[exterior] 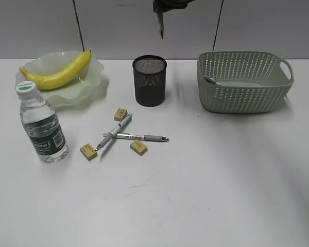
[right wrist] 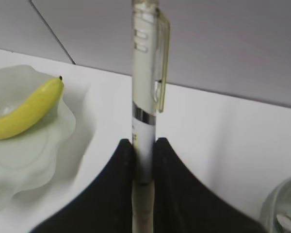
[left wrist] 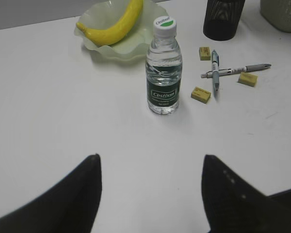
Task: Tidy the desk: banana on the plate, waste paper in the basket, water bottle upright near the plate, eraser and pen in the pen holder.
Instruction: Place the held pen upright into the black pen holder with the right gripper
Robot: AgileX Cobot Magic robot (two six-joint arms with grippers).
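My right gripper keeps lowering the white pen [exterior: 161, 30] until the pen's tip is inside, then lets go. The pen is hanging upright, tip down, over the pen holder's opening [exterior: 150, 64].
My right gripper [right wrist: 143, 141] is shut on a white pen [right wrist: 145, 87], held upright high above the black mesh pen holder [exterior: 150, 81]. Only the pen's tip [exterior: 160, 25] shows below that gripper [exterior: 162, 7] in the exterior view. The banana [exterior: 59, 74] lies on the ruffled green plate [exterior: 95, 85]. The water bottle [exterior: 42, 126] stands upright in front of the plate. Two pens [exterior: 115, 133] lie crossed on the desk among three erasers [exterior: 139, 147]. My left gripper [left wrist: 150, 156] hangs open over bare desk, short of the bottle [left wrist: 164, 73]. I cannot make out the waste paper.
The perforated green basket [exterior: 244, 82] stands at the back right, with a pale shape inside its left end. A grey wall runs behind the desk. White tabletop stretches along the front and right.
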